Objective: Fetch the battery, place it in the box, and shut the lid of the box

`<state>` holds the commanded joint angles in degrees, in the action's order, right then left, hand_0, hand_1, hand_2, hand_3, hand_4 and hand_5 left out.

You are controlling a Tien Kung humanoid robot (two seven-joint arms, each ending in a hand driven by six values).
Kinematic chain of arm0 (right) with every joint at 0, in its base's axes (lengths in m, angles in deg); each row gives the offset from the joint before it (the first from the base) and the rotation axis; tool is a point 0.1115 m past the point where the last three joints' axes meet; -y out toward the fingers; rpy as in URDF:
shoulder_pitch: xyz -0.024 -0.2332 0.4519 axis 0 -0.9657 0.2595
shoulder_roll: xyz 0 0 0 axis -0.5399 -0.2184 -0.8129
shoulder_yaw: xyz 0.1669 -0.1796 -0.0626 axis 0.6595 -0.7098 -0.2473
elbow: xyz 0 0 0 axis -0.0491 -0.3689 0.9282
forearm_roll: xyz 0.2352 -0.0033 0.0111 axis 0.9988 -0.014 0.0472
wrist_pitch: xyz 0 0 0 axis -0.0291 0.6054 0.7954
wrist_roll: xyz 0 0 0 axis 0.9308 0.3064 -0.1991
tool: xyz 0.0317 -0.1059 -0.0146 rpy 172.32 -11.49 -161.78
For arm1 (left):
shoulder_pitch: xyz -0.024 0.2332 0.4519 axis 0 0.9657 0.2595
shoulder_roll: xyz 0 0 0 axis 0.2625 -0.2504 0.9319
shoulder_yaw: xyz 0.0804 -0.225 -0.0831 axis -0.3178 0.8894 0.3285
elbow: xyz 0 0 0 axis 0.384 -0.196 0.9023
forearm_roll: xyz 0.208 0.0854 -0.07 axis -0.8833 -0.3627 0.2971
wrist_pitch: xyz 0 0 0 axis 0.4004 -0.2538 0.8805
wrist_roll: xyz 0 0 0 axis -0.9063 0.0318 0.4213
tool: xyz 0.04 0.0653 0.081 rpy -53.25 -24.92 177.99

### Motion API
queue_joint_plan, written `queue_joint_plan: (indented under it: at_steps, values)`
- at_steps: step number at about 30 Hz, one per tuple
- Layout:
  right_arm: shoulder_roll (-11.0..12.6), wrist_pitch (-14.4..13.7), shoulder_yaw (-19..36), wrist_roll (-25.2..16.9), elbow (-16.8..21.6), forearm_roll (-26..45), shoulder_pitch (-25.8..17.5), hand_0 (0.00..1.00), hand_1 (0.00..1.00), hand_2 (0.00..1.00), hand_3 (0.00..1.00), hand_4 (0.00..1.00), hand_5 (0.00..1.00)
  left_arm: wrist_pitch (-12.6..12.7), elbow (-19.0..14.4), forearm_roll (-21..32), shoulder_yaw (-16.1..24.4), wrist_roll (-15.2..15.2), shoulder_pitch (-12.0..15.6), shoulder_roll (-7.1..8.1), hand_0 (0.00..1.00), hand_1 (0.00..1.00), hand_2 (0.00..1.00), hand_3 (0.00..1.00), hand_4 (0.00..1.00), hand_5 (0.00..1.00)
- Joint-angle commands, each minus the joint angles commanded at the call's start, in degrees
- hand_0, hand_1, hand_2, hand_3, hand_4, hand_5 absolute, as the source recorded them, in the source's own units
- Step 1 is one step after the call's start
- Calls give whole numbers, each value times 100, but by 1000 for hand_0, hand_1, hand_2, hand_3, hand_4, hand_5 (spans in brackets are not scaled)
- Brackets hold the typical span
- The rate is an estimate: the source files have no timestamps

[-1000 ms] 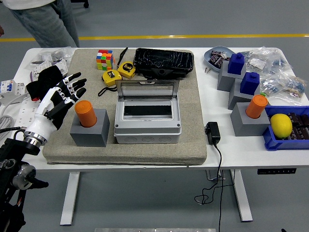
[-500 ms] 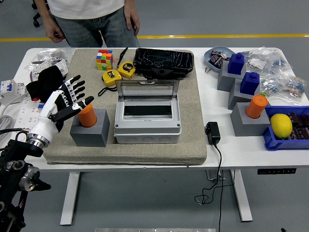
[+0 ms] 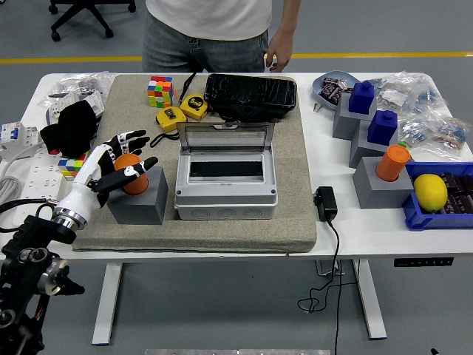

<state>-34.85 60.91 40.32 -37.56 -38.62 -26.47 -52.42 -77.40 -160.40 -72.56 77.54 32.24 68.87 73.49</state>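
My gripper will place the orange battery (image 3: 135, 185) in the box, and the battery will lie on its side inside, because the box's opening is a long, narrow slot (image 3: 226, 171).
An orange cylinder (image 3: 131, 166) stands upright in a grey block (image 3: 139, 204) at the left of the felt mat (image 3: 295, 192). My left hand (image 3: 139, 150) reaches in from the lower left. Its fingers spread behind and above the cylinder, and the thumb lies across the cylinder's front. The fingers look extended, not clasped. The grey box (image 3: 225, 195) sits mid-mat, right of the block. Its clear lid (image 3: 225, 138) stands open at the back. A second orange cylinder (image 3: 392, 163) sits in a grey block at the right. My right hand is out of view.
A Rubik's cube (image 3: 160, 90), yellow tape measures (image 3: 181, 111) and a black bag (image 3: 250, 94) lie behind the box. A black glove (image 3: 74, 126) lies far left and a charger (image 3: 326, 201) right of the mat. A lemon (image 3: 430, 191) rests in a blue bin. A person's hand (image 3: 277, 59) hangs at the far edge.
My left hand has moved right and slightly toward the near edge, from beside the cylinder to around it, thumb now across its front. The person has walked right along the far side.
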Motion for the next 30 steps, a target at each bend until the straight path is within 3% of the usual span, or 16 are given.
queue_joint_plan:
  at_steps: [2,3,8,9,20,21,30]
  values:
    - [4,-4,-6,-4,0,8,4,856,809,768,777,998,998,14,19,-16,-2,-1,1,-12,802,783,673,651,998,221]
    - [5,-4,-11,-5,0,13,7,855,808,767,774,998,998,20,24,-21,-7,-1,-1,-13,763,760,637,614,998,70]
    - [5,-11,-7,-5,0,15,12,855,808,767,774,998,998,89,42,-100,-33,7,-9,-9,763,760,637,614,998,70]
    - [5,-13,-5,-7,0,15,12,851,809,767,776,998,998,112,47,-107,-35,4,-9,-11,746,746,621,587,998,2]
    - [12,-17,-18,-9,0,27,11,852,809,767,773,998,998,348,142,145,-136,-101,-27,-51,718,727,565,556,998,2]
    - [12,-17,-21,-9,0,32,12,852,808,766,773,998,998,358,157,186,-139,-117,-31,-56,689,700,517,491,998,2]
    - [13,-21,-23,-4,0,53,14,852,808,768,772,998,998,468,201,260,-182,-167,-47,-67,665,666,490,455,998,2]
